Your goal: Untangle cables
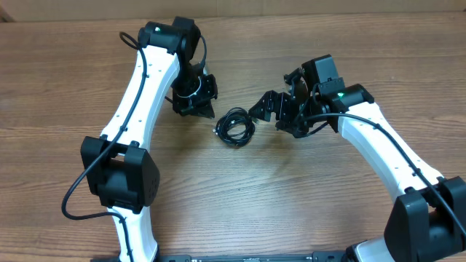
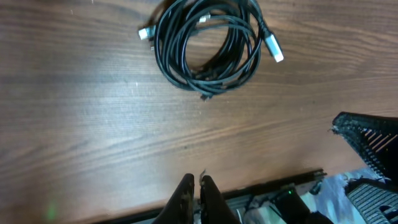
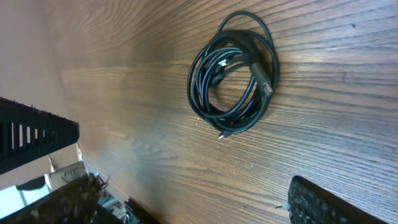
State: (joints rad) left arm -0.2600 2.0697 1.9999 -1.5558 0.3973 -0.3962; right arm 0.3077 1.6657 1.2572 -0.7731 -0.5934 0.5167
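Note:
My left gripper is closed over empty wood next to the cable's coil. Next, I open its fingers and move them around the coil's cable pieces.
A black cable lies coiled in a tangled bundle on the wooden table, between the two arms. It shows in the left wrist view with silver plugs sticking out, and in the right wrist view. My left gripper is shut and empty, just left of the coil; its closed fingers hover above bare wood. My right gripper is open wide and empty, just right of the coil, with one finger at each side of its view.
The wooden table spreads around the coil. The table's front rail and base hardware show at the bottom of the left wrist view. The right gripper's finger shows there at the right.

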